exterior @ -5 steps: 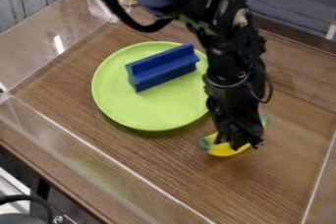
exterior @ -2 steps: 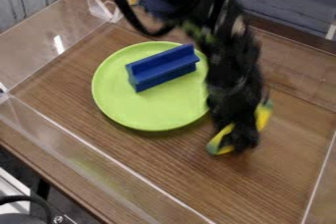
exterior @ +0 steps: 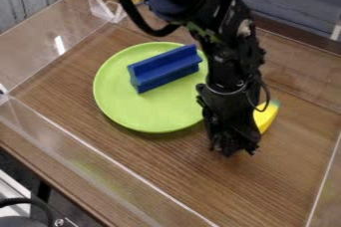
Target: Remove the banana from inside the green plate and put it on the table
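Note:
My gripper's shut fingers are standing on the wood in front of the banana. I need to open them and go back over the banana's yellow body (exterior: pixel 268 118).
The banana (exterior: pixel 266 119) is small and yellow. It lies on the brown table (exterior: pixel 134 171), just outside the right rim of the green plate (exterior: pixel 140 107), and the arm partly hides it. My gripper (exterior: pixel 233 143) points straight down at the table, immediately left of the banana and in front of it. Its dark fingers are shut together, and I see nothing between the tips. A blue block (exterior: pixel 166 67) lies inside the plate.
Clear acrylic walls (exterior: pixel 54 42) border the tabletop on the left, front and right. The black arm (exterior: pixel 220 42) with its cables leans in from the top over the plate's right side. Bare wood lies in front of the plate and to its right.
The banana was under the fingertips a second ago. It has since slid back and to the right, out beside the gripper. The fingers have closed, and the hand shifted slightly left.

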